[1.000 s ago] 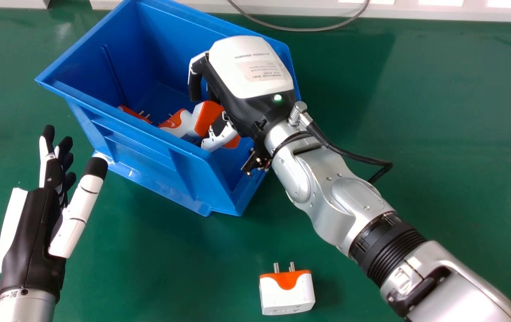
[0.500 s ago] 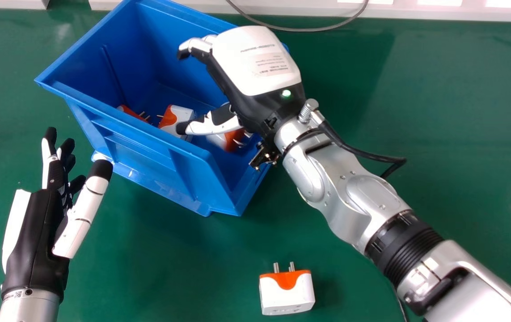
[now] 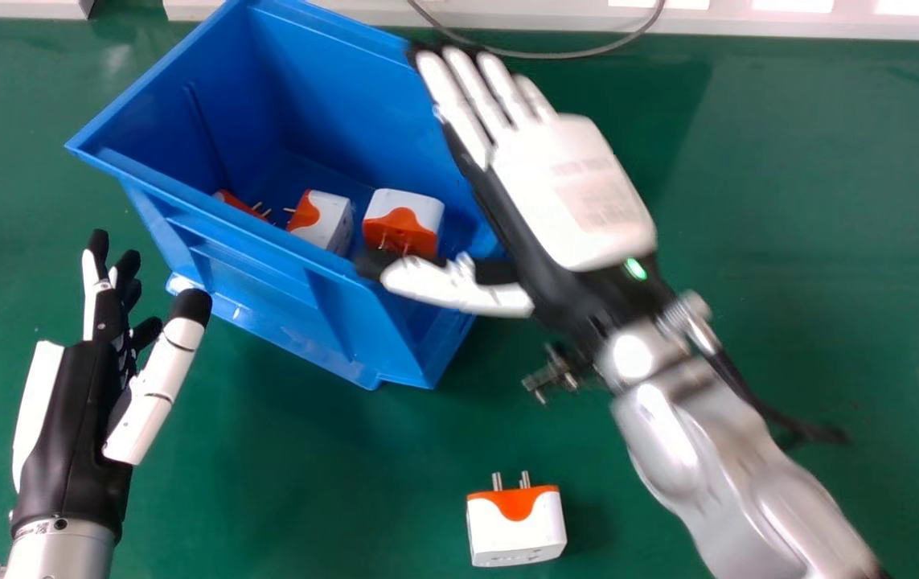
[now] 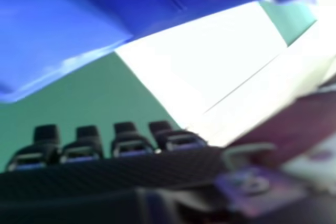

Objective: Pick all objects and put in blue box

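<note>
My right gripper will next go to the white and orange plug adapter [image 3: 516,526] on the table and pick it up, because the gripper is empty and that adapter is still outside the blue box [image 3: 403,223].
Over the right rim of the blue box [image 3: 266,233], my right hand [image 3: 572,189] is open and holds nothing, its fingers straight and its thumb stretched across the box's near right side. Its fingertips line the bottom edge in the right hand view, where the right hand [image 4: 105,182] is beside part of the blue box [image 4: 52,30]. Inside the box lie a white and orange adapter [image 3: 404,219], a second adapter [image 3: 324,221] and a partly hidden orange one [image 3: 238,205]. Another adapter [image 3: 517,527] stands on the table in front of the box. At the left, my left hand [image 3: 77,426] is open and empty.
The green table [image 3: 813,201] stretches around the box. A grey cable [image 3: 580,55] curves along the back, in front of a white ledge [image 3: 748,20]. The box's near wall is close to my left thumb.
My right hand has let go of an adapter, which now rests in the box. That hand has straightened its fingers and moved right and toward the near side. My left hand has shifted slightly right.
</note>
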Action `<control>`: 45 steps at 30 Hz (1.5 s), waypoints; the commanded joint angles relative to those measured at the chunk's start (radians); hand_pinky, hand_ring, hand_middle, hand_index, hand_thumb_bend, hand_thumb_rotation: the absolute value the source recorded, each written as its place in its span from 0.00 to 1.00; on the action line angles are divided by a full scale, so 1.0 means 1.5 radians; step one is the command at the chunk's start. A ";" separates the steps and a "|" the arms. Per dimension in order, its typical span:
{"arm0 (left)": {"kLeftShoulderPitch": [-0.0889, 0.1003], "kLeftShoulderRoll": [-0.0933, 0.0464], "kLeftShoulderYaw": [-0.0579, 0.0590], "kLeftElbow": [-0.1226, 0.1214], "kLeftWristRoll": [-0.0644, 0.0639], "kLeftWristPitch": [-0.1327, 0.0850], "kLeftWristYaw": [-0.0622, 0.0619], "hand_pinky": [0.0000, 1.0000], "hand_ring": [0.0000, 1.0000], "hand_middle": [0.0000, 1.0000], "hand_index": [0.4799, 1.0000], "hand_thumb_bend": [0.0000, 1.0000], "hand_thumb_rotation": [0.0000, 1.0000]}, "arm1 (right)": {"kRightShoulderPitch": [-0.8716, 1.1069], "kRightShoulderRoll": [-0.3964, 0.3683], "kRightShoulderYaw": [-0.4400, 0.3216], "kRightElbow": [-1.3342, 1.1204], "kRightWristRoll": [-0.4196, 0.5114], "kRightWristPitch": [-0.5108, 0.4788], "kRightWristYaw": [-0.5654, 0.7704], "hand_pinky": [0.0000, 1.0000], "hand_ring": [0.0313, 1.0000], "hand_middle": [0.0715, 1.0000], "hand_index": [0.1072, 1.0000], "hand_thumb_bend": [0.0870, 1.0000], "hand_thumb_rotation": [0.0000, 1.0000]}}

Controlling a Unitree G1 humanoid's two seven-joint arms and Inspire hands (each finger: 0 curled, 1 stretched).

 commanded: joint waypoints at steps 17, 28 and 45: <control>-0.002 0.001 -0.014 0.004 0.029 -0.022 0.025 0.88 1.00 1.00 0.97 0.67 0.81 | 0.379 -0.114 -0.086 -0.194 -0.085 -0.020 -0.022 0.93 0.97 0.98 0.96 0.47 0.98; 0.003 -0.001 -0.012 -0.007 0.015 -0.015 0.018 0.89 1.00 1.00 0.98 0.67 0.82 | 0.403 -0.170 -0.086 -0.184 -0.086 -0.069 0.050 0.97 0.99 0.99 0.98 0.47 0.97; 0.010 0.005 -0.011 -0.017 0.010 -0.009 0.012 0.91 1.00 1.00 0.99 0.68 0.83 | 0.281 -0.168 -0.044 -0.077 -0.104 -0.110 0.135 1.00 1.00 1.00 1.00 0.49 0.96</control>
